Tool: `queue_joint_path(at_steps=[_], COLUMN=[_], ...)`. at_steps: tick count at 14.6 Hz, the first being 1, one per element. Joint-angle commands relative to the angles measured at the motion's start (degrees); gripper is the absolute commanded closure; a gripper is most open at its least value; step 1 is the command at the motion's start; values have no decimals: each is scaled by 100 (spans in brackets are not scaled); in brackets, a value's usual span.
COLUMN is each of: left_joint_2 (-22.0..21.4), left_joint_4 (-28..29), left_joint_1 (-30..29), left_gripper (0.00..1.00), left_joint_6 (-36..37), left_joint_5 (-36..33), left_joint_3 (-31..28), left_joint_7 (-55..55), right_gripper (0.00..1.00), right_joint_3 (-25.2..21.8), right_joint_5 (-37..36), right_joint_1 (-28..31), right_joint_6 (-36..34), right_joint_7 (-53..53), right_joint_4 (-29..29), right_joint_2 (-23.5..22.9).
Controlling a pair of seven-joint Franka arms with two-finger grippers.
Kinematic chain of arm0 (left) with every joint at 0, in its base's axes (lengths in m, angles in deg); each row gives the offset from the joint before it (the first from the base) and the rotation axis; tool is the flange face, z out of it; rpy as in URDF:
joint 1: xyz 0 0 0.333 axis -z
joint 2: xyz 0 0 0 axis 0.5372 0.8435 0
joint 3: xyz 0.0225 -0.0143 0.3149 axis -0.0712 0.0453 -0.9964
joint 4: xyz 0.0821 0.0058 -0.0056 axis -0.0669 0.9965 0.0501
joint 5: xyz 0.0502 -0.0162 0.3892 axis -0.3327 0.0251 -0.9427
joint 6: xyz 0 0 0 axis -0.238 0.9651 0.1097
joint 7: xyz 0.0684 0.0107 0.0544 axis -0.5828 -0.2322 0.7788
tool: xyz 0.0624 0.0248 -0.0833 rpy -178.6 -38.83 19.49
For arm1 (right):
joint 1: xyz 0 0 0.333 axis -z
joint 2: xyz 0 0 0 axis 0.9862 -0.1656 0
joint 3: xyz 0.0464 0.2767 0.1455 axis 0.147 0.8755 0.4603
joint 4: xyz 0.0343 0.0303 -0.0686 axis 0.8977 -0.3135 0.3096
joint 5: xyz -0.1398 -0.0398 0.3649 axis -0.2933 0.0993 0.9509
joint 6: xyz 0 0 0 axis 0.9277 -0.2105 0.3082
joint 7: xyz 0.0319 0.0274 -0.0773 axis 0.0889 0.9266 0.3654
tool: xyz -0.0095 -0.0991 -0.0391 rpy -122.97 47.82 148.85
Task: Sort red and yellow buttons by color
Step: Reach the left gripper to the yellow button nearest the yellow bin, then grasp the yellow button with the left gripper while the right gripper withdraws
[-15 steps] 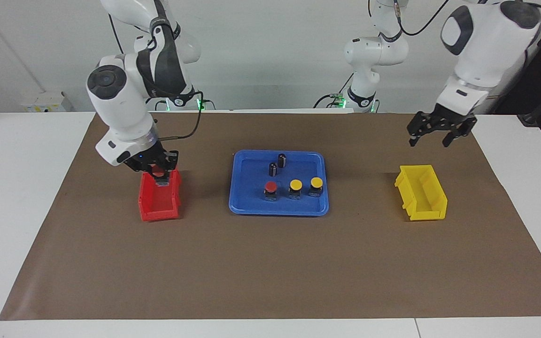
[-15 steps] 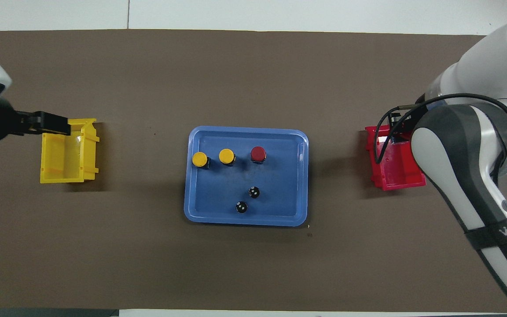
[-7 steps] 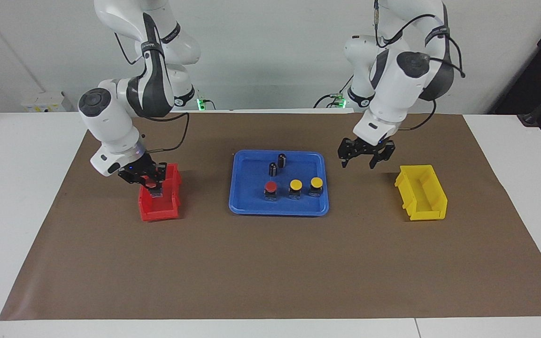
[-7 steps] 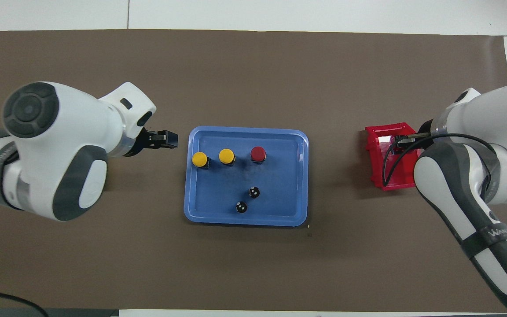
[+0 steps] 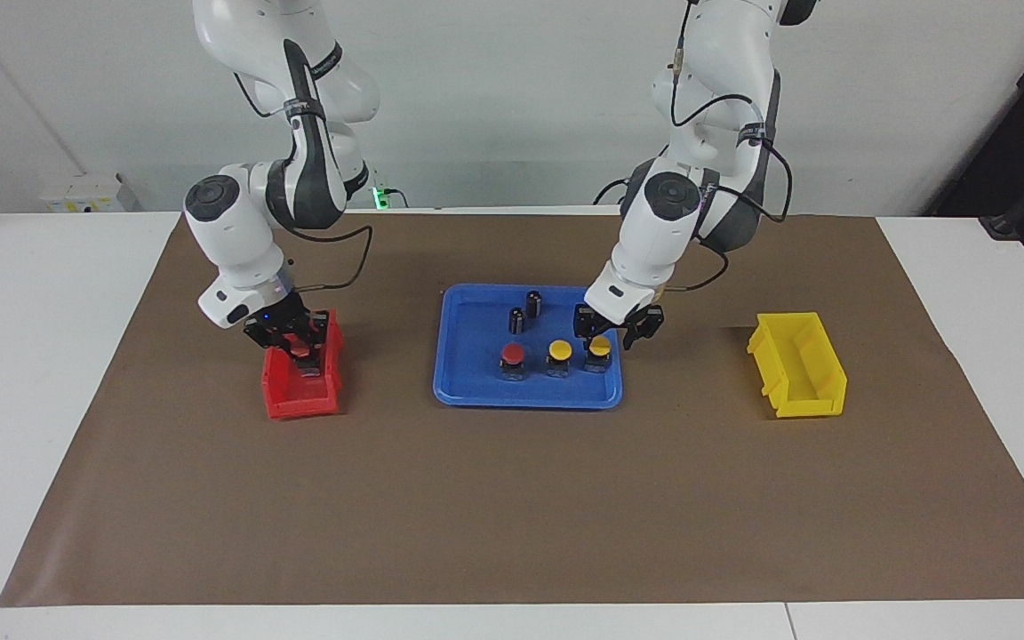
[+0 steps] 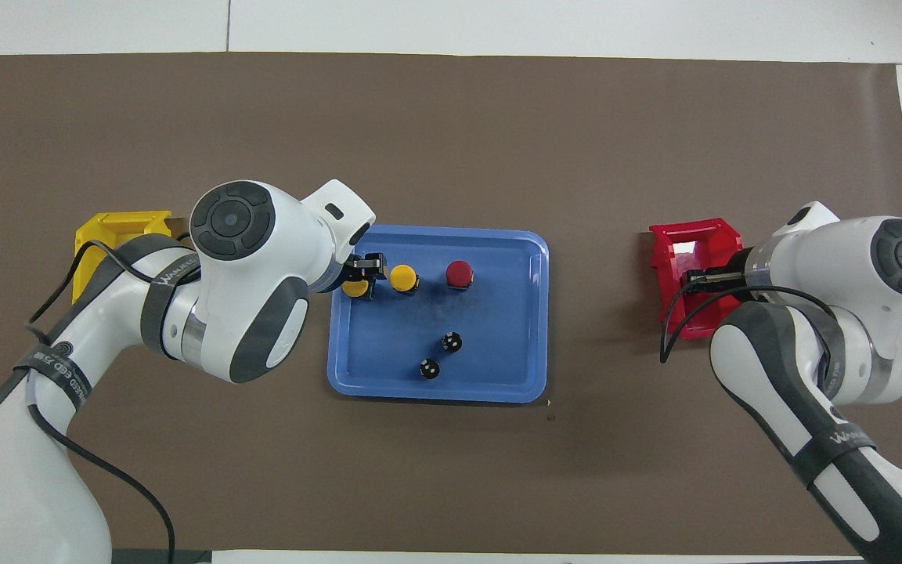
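Note:
The yellow button (image 6: 356, 288) will come out of the tray together with its black body when I lift, because black shows (image 6: 368, 295) under the yellow cap's edge.
My right gripper (image 5: 292, 340) is shut on a red button (image 5: 300, 349) and holds it low in the red bin (image 5: 299, 400), which also shows in the overhead view (image 6: 674, 251). My left gripper (image 5: 606, 327) is open, its fingers on either side of a yellow button (image 5: 599, 345) at the left arm's end of the blue tray (image 5: 476, 391). In the overhead view this button (image 6: 353, 289) is partly hidden by the gripper (image 6: 366, 274). A second yellow button (image 5: 559, 349) and a second red button (image 5: 512, 355) stand beside it in a row.
Two dark upright cylinders (image 5: 533, 303) (image 5: 517, 320) stand in the tray, nearer to the robots than the buttons. A yellow bin (image 5: 798, 364) sits on the brown mat at the left arm's end; the left arm hides most of it in the overhead view (image 6: 118, 227).
My left gripper has swung from over the yellow bin to the tray and come down around the end yellow button. My right gripper has sunk a little into the red bin with its red button.

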Motion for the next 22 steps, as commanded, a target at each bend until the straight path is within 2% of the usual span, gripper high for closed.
queue_joint_path(at_steps=[1, 2, 5, 7, 9, 11, 12, 14, 15, 17, 19, 20, 22], left_joint_2=[-128, -102, -102, -128, -119, -102, -102, -84, -75, -67, -145, -285, -654], left_joint_4=[232, 241, 285, 355, 355, 329, 320, 285, 250, 92, -328, -461, -603], left_joint_1=[242, 252, 226, 208, 191, 182, 173, 164, 155, 155, 164, 173, 86], left_gripper=[26, 26, 28, 29, 32, 41, 50, 80, 87, 91, 93, 93, 96], left_joint_6=[-97, -123, -124, -123, -167, -194, -237, -255, -273, -98, 750, 1130, 1719], left_joint_5=[115, 115, 115, 115, 115, 115, 115, 106, 106, 106, 106, 106, 97], left_joint_3=[-93, -93, -102, -102, -102, -111, -111, -137, -137, -146, -146, -155, -216], left_joint_7=[21, 21, 21, 12, 12, 21, 21, 3, 3, 12, 20, 134, 258], right_gripper=[71, 67, 41, 36, 35, 31, 28, 22, 18, 14, 8, 4, 3], right_joint_3=[59, 59, 42, 33, 33, 42, 42, 68, 85, 77, 85, 86, 86], right_joint_5=[183, 183, 174, 165, 113, 112, 112, 95, 86, 60, 42, 42, 33], right_joint_1=[91, 82, 117, 231, 258, 241, 197, 161, 144, -128, -251, -391, -725], right_joint_6=[121, 129, -2, -491, -1255, -1836, -2161, -2803, -3085, -3525, -3632, -3624, -3501], right_joint_7=[199, 252, 769, 998, 991, 947, 929, 684, 535, 315, 8, -185, -712], right_joint_4=[-156, -156, -77, 299, 1001, 1651, 2003, 2662, 3005, 3647, 3904, 3992, 4098], right_joint_2=[140, 140, 131, 79, -79, -202, -273, -413, -536, -764, -879, -906, -1011])
